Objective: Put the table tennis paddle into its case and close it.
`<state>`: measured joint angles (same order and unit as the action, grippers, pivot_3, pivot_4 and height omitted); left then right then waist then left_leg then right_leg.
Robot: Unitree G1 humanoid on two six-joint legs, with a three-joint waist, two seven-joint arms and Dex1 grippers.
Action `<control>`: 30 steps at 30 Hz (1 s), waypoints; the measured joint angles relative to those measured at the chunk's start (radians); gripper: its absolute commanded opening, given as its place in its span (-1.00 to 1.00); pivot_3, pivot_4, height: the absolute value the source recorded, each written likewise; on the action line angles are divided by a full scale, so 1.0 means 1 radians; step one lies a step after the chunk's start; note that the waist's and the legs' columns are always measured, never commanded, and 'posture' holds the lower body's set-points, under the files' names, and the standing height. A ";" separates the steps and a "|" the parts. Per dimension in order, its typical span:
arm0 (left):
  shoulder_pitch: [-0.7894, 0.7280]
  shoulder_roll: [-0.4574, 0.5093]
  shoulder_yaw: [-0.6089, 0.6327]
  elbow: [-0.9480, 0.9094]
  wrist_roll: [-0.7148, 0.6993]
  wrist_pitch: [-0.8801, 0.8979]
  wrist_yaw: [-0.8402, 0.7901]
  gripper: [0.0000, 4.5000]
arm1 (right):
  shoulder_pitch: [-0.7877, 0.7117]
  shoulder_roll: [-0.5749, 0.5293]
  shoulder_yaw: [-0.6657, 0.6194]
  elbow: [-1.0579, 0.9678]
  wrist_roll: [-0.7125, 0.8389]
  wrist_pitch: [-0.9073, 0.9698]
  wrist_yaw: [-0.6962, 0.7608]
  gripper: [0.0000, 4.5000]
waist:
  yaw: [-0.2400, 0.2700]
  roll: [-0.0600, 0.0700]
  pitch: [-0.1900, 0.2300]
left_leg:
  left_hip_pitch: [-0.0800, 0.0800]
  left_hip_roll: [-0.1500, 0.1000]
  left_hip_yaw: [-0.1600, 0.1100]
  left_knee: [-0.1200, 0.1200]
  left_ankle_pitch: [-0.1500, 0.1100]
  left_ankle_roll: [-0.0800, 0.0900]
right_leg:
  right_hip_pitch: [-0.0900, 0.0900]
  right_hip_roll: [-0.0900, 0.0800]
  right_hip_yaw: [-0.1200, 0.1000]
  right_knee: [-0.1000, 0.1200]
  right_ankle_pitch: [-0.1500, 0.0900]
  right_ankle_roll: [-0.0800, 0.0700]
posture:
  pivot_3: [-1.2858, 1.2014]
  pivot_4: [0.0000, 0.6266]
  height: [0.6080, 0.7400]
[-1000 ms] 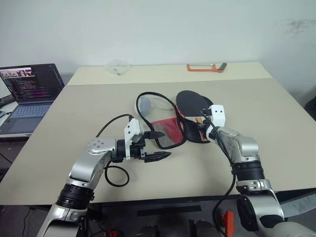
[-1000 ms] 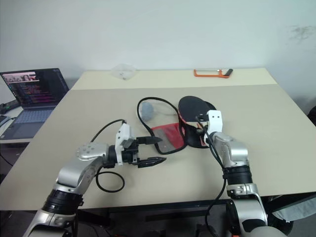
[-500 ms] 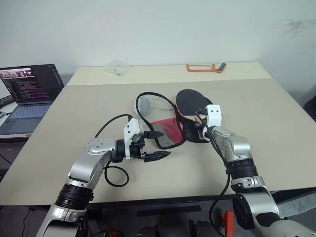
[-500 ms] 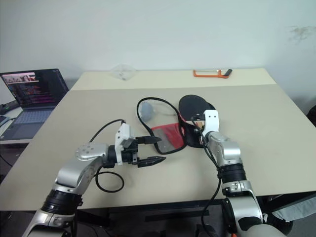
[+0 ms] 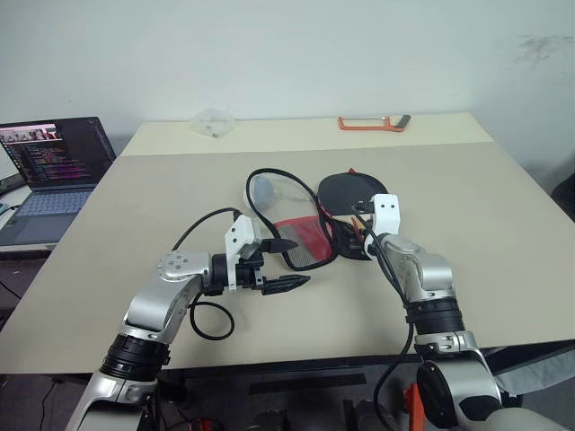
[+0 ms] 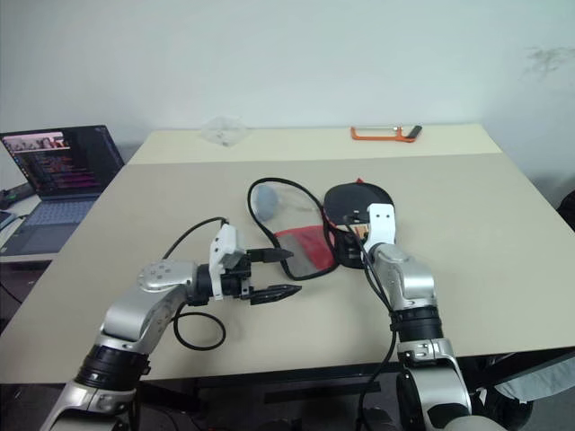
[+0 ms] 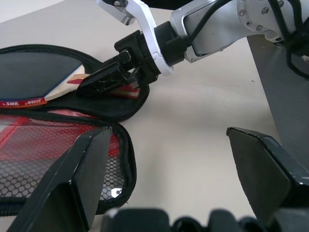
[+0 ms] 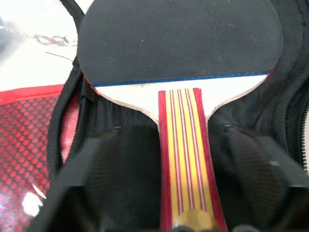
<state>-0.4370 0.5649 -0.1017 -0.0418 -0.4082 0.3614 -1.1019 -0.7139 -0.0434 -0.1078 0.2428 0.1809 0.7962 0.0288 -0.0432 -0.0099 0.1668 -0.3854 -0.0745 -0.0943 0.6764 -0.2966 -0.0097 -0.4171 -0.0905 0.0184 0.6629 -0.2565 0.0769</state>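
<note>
The way over the striped handle is blocked by my right gripper, so that gripper should move back while my left gripper folds the red mesh flap over the paddle.
The table tennis paddle lies flat in the black half of the open case, black face away from me and striped handle toward my right arm. My right gripper is open, its fingers standing either side of the handle without touching it. The case's red mesh flap is spread to the left of the paddle, with a clear flap beyond it. My left gripper hovers open and empty just left of the red flap, pointing right.
An open laptop sits on a side table at the left. An orange-handled tool and a clear plastic item lie at the table's far edge. A black cable loops beside my left arm.
My right gripper has opened and let go of the paddle's handle. The paddle has settled flatter into the case. The left arm has not moved.
</note>
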 measured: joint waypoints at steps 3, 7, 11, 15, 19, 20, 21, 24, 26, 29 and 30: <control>0.001 0.002 0.002 0.000 0.000 0.000 0.000 0.86 | 0.001 0.003 -0.004 -0.010 -0.001 0.000 -0.011 0.96 | 0.000 0.000 0.000 | 0.000 0.000 0.000 0.000 0.000 0.000 | 0.000 0.000 0.000 0.000 0.000 0.000 | 0.03 -0.52 1.00; 0.006 0.021 0.020 0.013 0.014 -0.003 0.027 0.86 | 0.034 -0.030 0.037 -0.137 0.014 0.038 0.048 0.96 | 0.000 0.000 0.000 | -0.001 0.000 0.000 0.000 0.000 0.000 | -0.002 0.000 0.000 0.000 0.000 0.000 | 0.03 -0.52 1.00; 0.000 0.072 0.072 0.105 0.059 -0.021 0.077 0.86 | 0.074 -0.134 0.101 -0.415 0.137 0.162 0.226 0.96 | -0.004 0.000 0.000 | -0.002 0.000 0.000 0.000 0.000 0.000 | -0.002 0.000 0.000 0.000 0.000 0.000 | 0.03 -0.52 1.00; -0.026 0.098 0.091 0.196 0.097 -0.057 0.093 0.51 | 0.110 -0.247 0.102 -0.591 0.262 0.272 0.364 1.00 | 0.004 0.000 0.000 | -0.002 0.000 -0.001 0.000 -0.001 0.001 | -0.001 0.000 -0.001 0.000 0.000 0.000 | 0.03 -0.52 1.00; -0.131 0.127 0.087 0.484 0.227 -0.170 0.162 -0.10 | 0.132 -0.526 0.031 -0.718 0.391 0.339 0.552 1.00 | 0.015 -0.001 0.000 | -0.004 -0.001 -0.003 0.001 -0.001 0.002 | -0.001 0.000 -0.004 -0.001 0.000 0.000 | 0.03 -0.52 1.00; -0.156 0.108 0.082 0.525 0.243 -0.187 0.175 -0.26 | 0.130 -0.538 0.030 -0.718 0.393 0.338 0.562 1.00 | 0.016 -0.001 0.000 | -0.004 -0.001 -0.003 0.001 -0.001 0.002 | -0.001 0.000 -0.004 -0.001 0.000 0.000 | 0.03 -0.52 1.00; -0.194 0.082 0.066 0.576 0.264 -0.206 0.189 -0.40 | 0.129 -0.546 0.033 -0.718 0.395 0.337 0.568 1.00 | 0.017 -0.002 0.000 | -0.005 -0.001 -0.003 0.002 -0.001 0.002 | -0.001 0.000 -0.004 -0.001 0.000 0.000 | 0.03 -0.52 1.00; -0.279 0.023 0.041 0.691 0.309 -0.258 0.222 -0.87 | 0.119 -0.552 0.040 -0.718 0.401 0.332 0.576 1.00 | 0.017 -0.003 0.000 | -0.007 -0.001 -0.003 0.003 0.000 0.001 | -0.003 -0.001 -0.004 0.000 0.000 0.000 | 0.03 -0.52 1.00; -0.337 -0.011 0.029 0.780 0.330 -0.297 0.228 -0.99 | 0.118 -0.563 0.040 -0.718 0.402 0.329 0.576 1.00 | 0.015 -0.003 0.000 | -0.008 -0.001 -0.002 0.003 0.000 0.000 | -0.004 -0.001 -0.004 -0.001 0.000 0.000 | 0.03 -0.52 1.00; -0.392 -0.051 0.026 0.855 0.344 -0.335 0.233 -0.99 | 0.121 -0.571 0.039 -0.721 0.410 0.330 0.577 1.00 | 0.011 -0.003 0.000 | -0.010 -0.001 -0.002 0.003 0.000 0.000 | -0.006 -0.001 -0.004 -0.001 0.000 0.000 | 0.03 -0.52 1.00; -0.407 -0.060 0.026 0.876 0.347 -0.349 0.231 -0.99 | 0.128 -0.579 0.039 -0.727 0.418 0.330 0.580 1.00 | 0.011 -0.003 0.000 | -0.011 -0.001 -0.003 0.003 0.000 0.000 | -0.006 -0.001 -0.004 -0.001 0.000 0.000 | 0.03 -0.52 1.00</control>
<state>-0.8440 0.5046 -0.0762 0.8339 -0.0609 0.0127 -0.8707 -0.5864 -0.6221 -0.0687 -0.4838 0.5990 1.1262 0.6088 -0.0319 -0.0129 0.1672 -0.3963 -0.0753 -0.0968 0.6790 -0.2965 -0.0094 -0.4231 -0.0912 0.0143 0.6616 -0.2564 0.0772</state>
